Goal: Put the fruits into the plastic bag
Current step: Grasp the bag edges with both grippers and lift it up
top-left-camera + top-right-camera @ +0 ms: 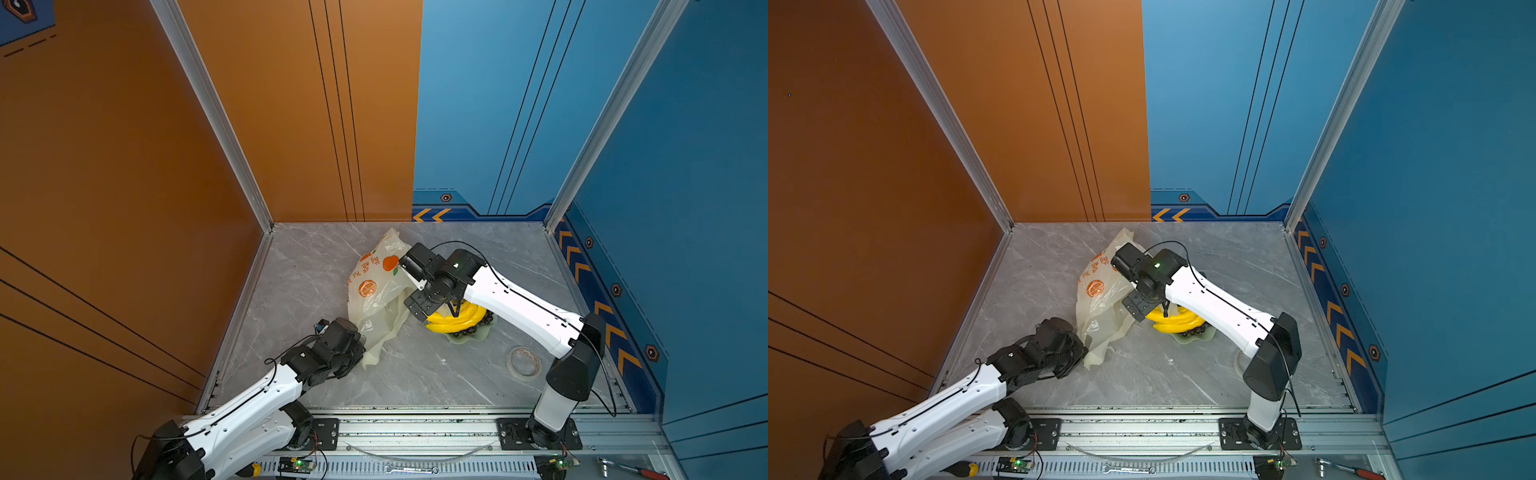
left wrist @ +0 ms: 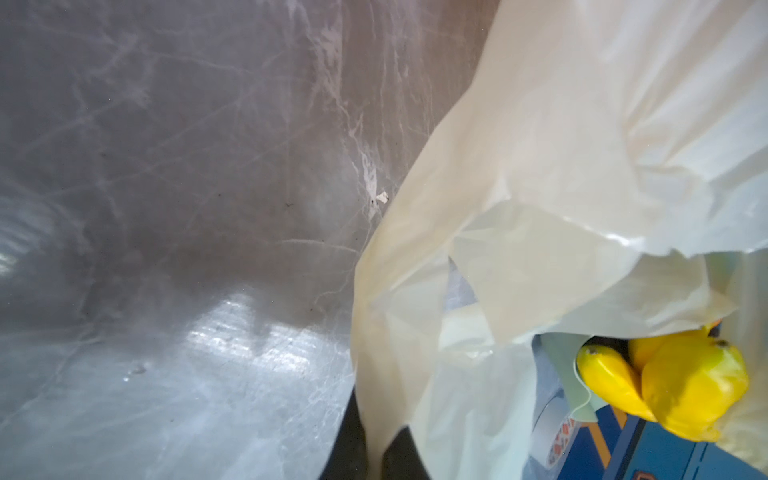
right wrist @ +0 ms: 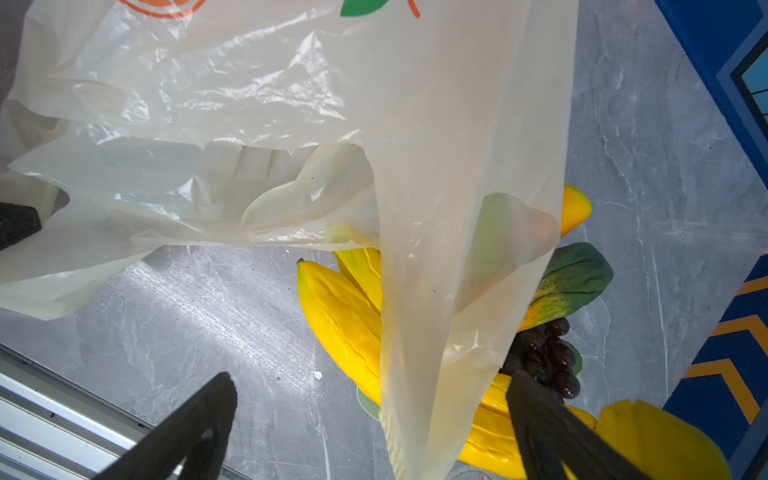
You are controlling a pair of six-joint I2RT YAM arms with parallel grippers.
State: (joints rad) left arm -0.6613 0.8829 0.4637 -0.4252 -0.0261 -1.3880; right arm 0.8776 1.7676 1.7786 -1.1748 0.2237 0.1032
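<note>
The crumpled bag's near edge [image 1: 370, 357] is all that my left gripper holds, so next my right gripper pinches the bag's hanging strip [image 3: 422, 376] and lifts it to spread the bag before loading fruits.
The cream plastic bag [image 1: 374, 291] [image 1: 1100, 303] lies crumpled mid-table, orange prints up. My left gripper [image 1: 360, 347] [image 2: 376, 453] is shut on a strip at the bag's near edge. In the left wrist view the bag [image 2: 561, 166] spreads away from the fingers. My right gripper [image 1: 446, 311] [image 3: 370, 419] stands open above the fruits. A hanging strip of the bag [image 3: 436, 249] runs between its fingers, which do not pinch it. The yellow banana bunch [image 1: 457, 322] [image 3: 345, 328], dark grapes [image 3: 548, 357] and a green-yellow fruit [image 3: 573, 282] lie on the pale green dish [image 1: 469, 338].
A tape roll [image 1: 524, 362] lies on the table near the right arm's base. A wrench [image 1: 411, 470] and a red-handled ratchet [image 1: 631, 470] rest on the front rail. Orange and blue walls close in the marble table [image 1: 299, 266] on three sides.
</note>
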